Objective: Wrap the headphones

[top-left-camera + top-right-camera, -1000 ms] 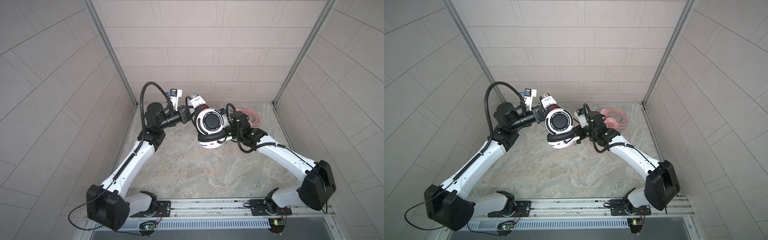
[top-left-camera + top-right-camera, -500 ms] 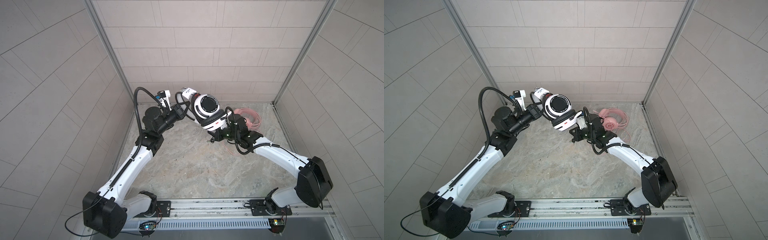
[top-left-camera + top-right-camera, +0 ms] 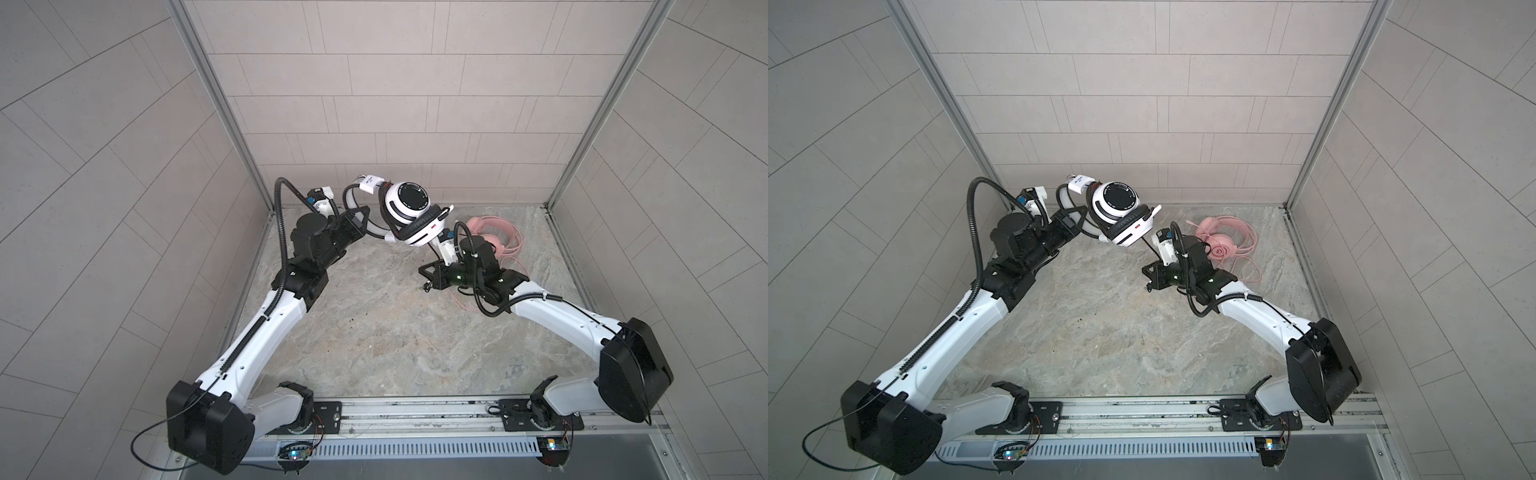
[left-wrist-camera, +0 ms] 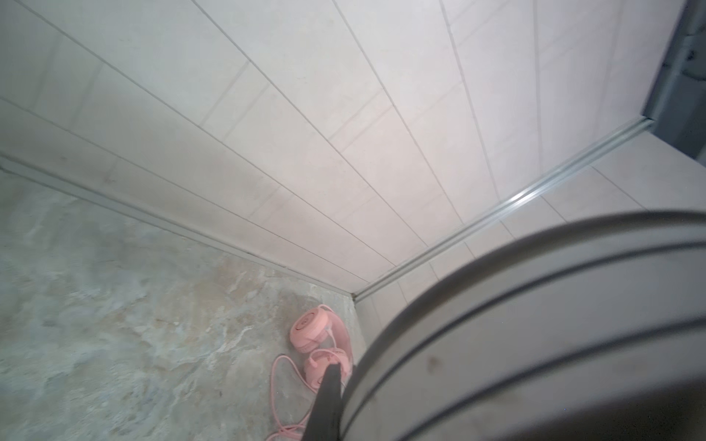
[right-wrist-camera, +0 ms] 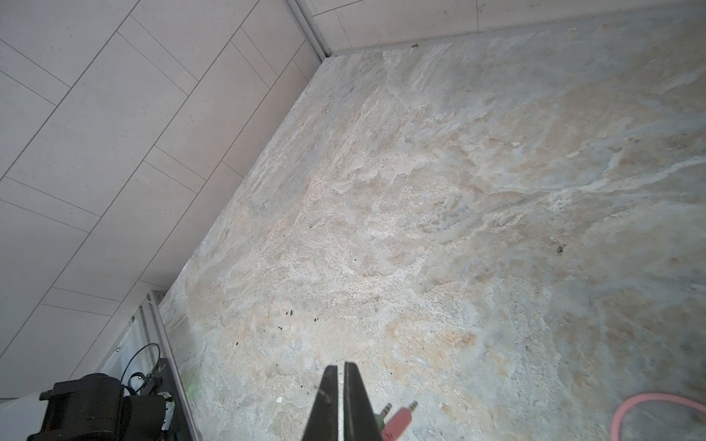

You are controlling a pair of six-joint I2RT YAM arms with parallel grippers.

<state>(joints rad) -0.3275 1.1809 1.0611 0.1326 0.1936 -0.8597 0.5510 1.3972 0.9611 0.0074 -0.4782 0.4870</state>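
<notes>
The cable point(image 3: 1152, 249) runs straight from the earcup to the plugs, so next my left gripper lowers the headphones while my right gripper brings the plugs across both earcups point(image 3: 1124, 212).
The white-and-black headphones point(image 3: 409, 199) point(image 3: 1117, 199) hang in the air near the back wall. My left gripper point(image 3: 368, 220) point(image 3: 1077, 218) is shut on their white headband point(image 4: 535, 324), which hides one finger. A thin dark cable runs down from the lower earcup to my right gripper point(image 3: 423, 277) point(image 3: 1145, 276) point(image 5: 340, 368), which is shut just above the table. A green and a pink jack plug point(image 5: 397, 416) stick out beside its fingers. The pink headphones point(image 3: 482, 220) point(image 3: 1221, 249) point(image 4: 309, 332) lie on the table at the back right, behind my right arm.
The pink cable point(image 3: 511, 266) point(image 5: 649, 404) loops on the stone table point(image 3: 374, 332) beside my right wrist. Tiled walls close in the back and both sides. A metal rail point(image 3: 415, 415) with both arm bases runs along the front edge.
My left arm has moved the white-and-black headphones towards the back wall. My right gripper has dropped away from the earcups towards the table, staying shut.
</notes>
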